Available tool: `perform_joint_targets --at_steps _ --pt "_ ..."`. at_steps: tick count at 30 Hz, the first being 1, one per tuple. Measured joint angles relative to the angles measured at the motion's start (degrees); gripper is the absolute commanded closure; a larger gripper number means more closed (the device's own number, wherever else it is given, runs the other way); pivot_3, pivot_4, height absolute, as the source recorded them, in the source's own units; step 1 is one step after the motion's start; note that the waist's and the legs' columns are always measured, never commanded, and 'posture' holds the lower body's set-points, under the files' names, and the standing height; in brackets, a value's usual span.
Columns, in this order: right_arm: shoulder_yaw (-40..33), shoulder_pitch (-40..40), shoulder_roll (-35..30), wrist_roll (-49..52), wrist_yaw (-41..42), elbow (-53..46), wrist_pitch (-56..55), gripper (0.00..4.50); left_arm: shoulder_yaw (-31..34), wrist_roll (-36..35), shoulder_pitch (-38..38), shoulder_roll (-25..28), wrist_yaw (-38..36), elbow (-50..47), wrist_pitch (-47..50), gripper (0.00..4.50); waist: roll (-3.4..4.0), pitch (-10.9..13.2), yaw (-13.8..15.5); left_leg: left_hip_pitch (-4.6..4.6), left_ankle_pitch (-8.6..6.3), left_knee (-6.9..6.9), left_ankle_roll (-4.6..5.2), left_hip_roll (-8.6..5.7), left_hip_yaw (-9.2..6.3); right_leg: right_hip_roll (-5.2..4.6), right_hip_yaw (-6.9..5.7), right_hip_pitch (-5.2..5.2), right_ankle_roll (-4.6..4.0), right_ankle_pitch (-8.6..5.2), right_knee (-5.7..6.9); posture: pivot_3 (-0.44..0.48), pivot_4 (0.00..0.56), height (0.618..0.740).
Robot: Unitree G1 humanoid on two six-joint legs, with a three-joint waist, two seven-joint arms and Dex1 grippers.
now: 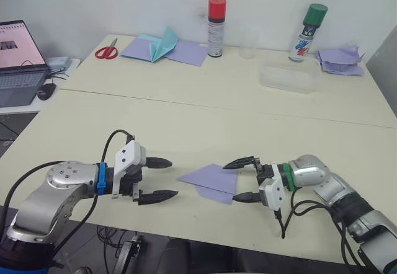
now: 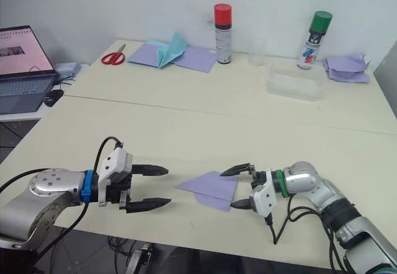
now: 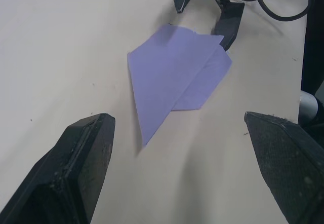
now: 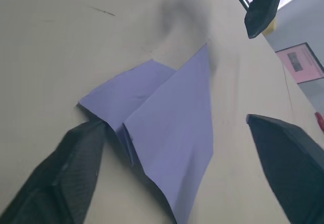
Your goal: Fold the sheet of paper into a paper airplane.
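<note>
The airplane's upper flap [image 3: 164,69] will bend up separately when I fold it, because the slanted edge [image 3: 187,85] lies loose across the lower layer.
The sheet of paper is lavender and loosely folded over once [image 1: 212,181], a flat wedge lying on the table near its front edge, tip pointing toward my left arm. My right gripper [image 1: 244,178] is open at the wedge's wide end, one finger at each corner of that end, and one fingertip [image 4: 83,150] lies against the paper's corner. My left gripper [image 1: 159,178] is open, a short way off the pointed tip, with nothing between its fingers. Seen from the left wrist, the sheet of paper [image 3: 172,82] lies flat on the table.
At the table's far side lie red scissors [image 1: 106,52], purple sheets with a teal peaked piece [image 1: 162,48], two spray cans [image 1: 216,18] [image 1: 308,32], a clear cup [image 1: 248,42], a clear tray [image 1: 288,78] and a heap of purple papers [image 1: 340,61]. A laptop [image 1: 20,60] stands at the left.
</note>
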Motion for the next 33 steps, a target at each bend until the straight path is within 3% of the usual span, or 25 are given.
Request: perform_joint_targets --at_steps 3,6,10,18,22,28,33 --pt "-1.01 1.82 -4.87 1.31 1.15 -1.88 -1.72 0.02 -1.87 0.12 -2.28 -2.33 1.5 0.08 0.87 0.0 0.01 0.01 0.14 -0.01 0.0 0.02 0.0 -0.05 0.02 -0.02 0.05 0.05 0.0 0.0 -0.02 0.0 0.15 0.74" --pt "-2.63 3.46 -7.65 2.79 1.82 -3.83 -0.45 0.0 -4.73 1.47 -3.56 -5.34 3.48 0.36 0.84 0.61 0.01 0.01 -0.07 0.01 0.0 0.02 0.0 -0.02 0.03 0.0 0.05 0.04 0.0 0.0 -0.01 0.0 0.15 0.74" --pt "-5.37 5.42 -6.53 8.1 0.73 -10.33 10.55 0.0 -9.76 5.49 -4.76 -10.36 7.24 3.01 -0.7 1.91 0.02 0.01 -0.54 0.05 0.0 0.01 0.0 0.11 0.05 0.09 0.05 0.01 0.01 0.0 0.06 0.0 0.15 0.74" --pt "-13.9 9.86 -2.76 16.8 -7.87 -27.97 41.85 0.0 -16.02 13.29 -5.15 -13.87 12.27 6.19 -2.42 4.47 0.02 0.01 0.05 -0.07 0.01 0.02 -0.01 -0.04 -0.02 0.05 0.11 0.01 0.02 0.01 0.08 0.0 0.15 0.74" --pt "-15.42 12.72 -2.64 20.48 -9.99 -33.66 57.64 0.0 -17.46 14.85 -5.73 -14.02 12.73 6.24 -2.2 4.47 0.02 0.01 0.04 -0.08 0.01 0.0 -0.01 -0.05 0.0 0.05 0.11 0.02 0.02 0.01 0.09 0.0 0.15 0.74" --pt "-21.88 13.63 -1.98 38.71 -16.68 -41.35 90.7 0.0 -18.58 14.98 -5.22 -13.17 10.66 4.96 -2.46 4.47 0.02 0.01 -0.18 -0.06 0.01 -0.01 -0.01 0.0 0.04 0.06 0.09 0.02 0.02 0.0 0.06 0.0 0.15 0.74" --pt "-26.39 13.7 -0.88 51.18 -22.05 -41.77 110.24 0.0 -18.64 14.7 -4.35 -11.5 9.28 3.92 -2.66 4.47 0.02 0.01 -0.24 -0.06 0.0 -0.03 0.0 0.0 0.07 0.08 0.12 -0.01 0.03 0.0 0.02 0.0 0.15 0.74"
